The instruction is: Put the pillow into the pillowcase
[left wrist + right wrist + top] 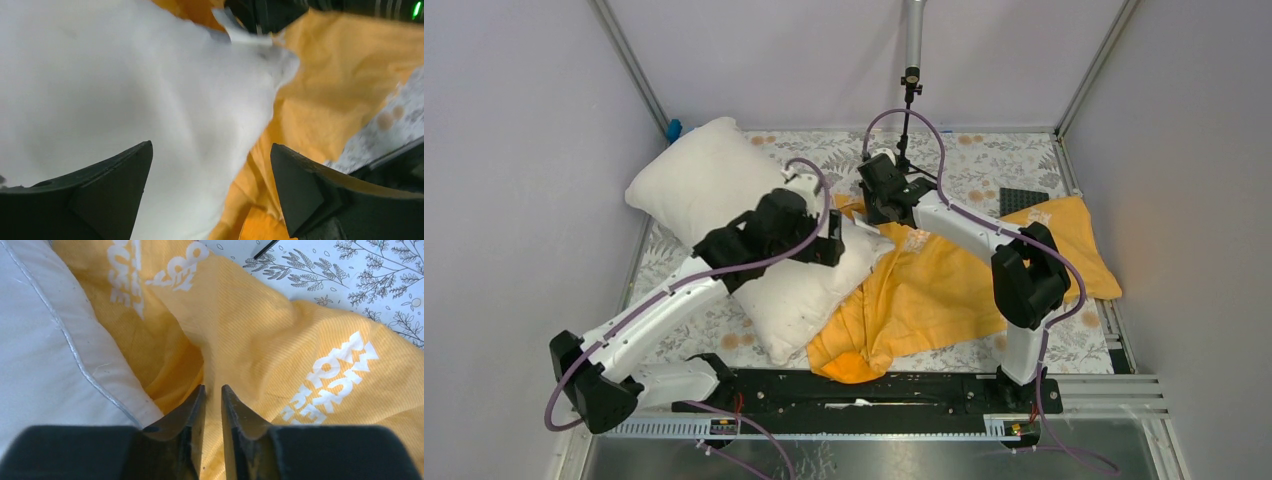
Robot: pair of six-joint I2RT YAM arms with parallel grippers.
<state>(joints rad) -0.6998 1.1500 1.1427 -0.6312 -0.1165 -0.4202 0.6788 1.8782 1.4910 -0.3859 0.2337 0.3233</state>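
Observation:
The pillow's corner [880,244] overlaps the pillowcase's opening. Next, my right gripper should grab the opening's upper edge [880,288] next to the pillow's corner and open up the pillowcase before the pillow goes in.
The white pillow [714,200] lies diagonally on the left of the table, its right corner overlapping the orange-yellow pillowcase [944,290]. My left gripper [832,240] hangs over that corner with jaws wide open and empty; in the left wrist view the left gripper [210,165] has the pillow [125,85] and pillowcase [330,85] below it. My right gripper [879,205] is at the pillowcase's far left edge. In the right wrist view the right gripper [213,390] is slightly open over a raised fold of the pillowcase [260,340], with the pillow [45,355] beside it.
A floral tablecloth [994,160] covers the table. A black flat plate [1022,200] lies at the back right. A camera pole [911,80] stands at the back centre. Grey walls enclose the table. A small blue thing [673,128] sits in the back left corner.

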